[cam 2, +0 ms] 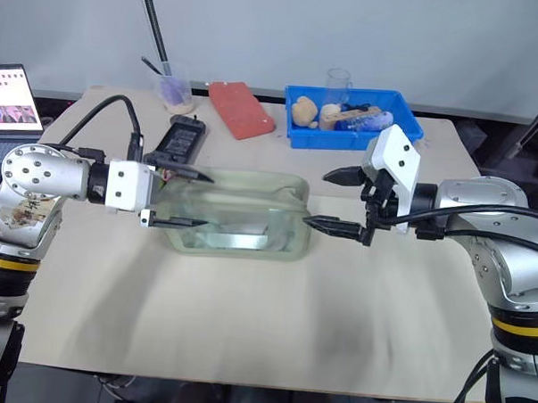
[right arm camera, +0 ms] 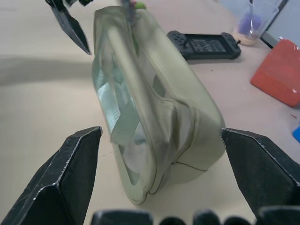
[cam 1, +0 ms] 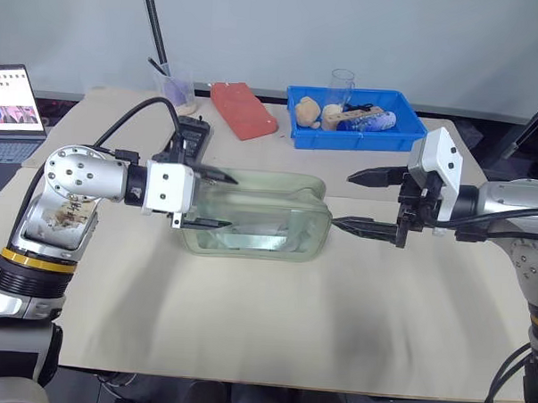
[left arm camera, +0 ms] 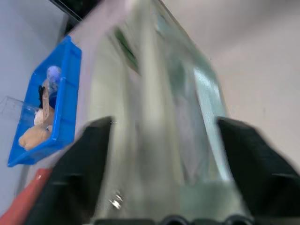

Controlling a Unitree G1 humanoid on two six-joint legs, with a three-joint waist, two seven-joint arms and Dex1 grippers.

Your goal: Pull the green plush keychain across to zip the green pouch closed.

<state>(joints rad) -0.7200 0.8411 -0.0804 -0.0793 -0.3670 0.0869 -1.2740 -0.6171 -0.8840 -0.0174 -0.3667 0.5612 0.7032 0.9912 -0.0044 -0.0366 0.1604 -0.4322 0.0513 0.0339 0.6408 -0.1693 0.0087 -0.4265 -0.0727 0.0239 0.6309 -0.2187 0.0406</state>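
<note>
The green plush keychain (right arm camera: pixel 139 5) will go around the green pouch's corner and hang there when I pull it across, as the zipper (right arm camera: pixel 191 124) curves down the pouch's end.
The green pouch (cam 1: pixel 269 210) stands upright at the middle of the table, clear window facing front. My left gripper (cam 1: pixel 215 199) is open at the pouch's left end, one finger over the top edge and one in front of it. In the right wrist view a small piece of the green plush keychain (right arm camera: pixel 139 5) peeks out at that far end, beside the left gripper's fingers (right arm camera: pixel 70 26). My right gripper (cam 1: pixel 343 201) is open just off the pouch's right end, its fingers apart from the pouch.
A blue bin (cam 1: pixel 406 127) with small toys and a clear beaker stands at the back right. A flat red case (cam 1: pixel 243 109), a black device (cam 1: pixel 190 137) and a clear cup (cam 1: pixel 178 86) sit behind the pouch. A laptop (cam 1: pixel 14 110) is at the far left.
</note>
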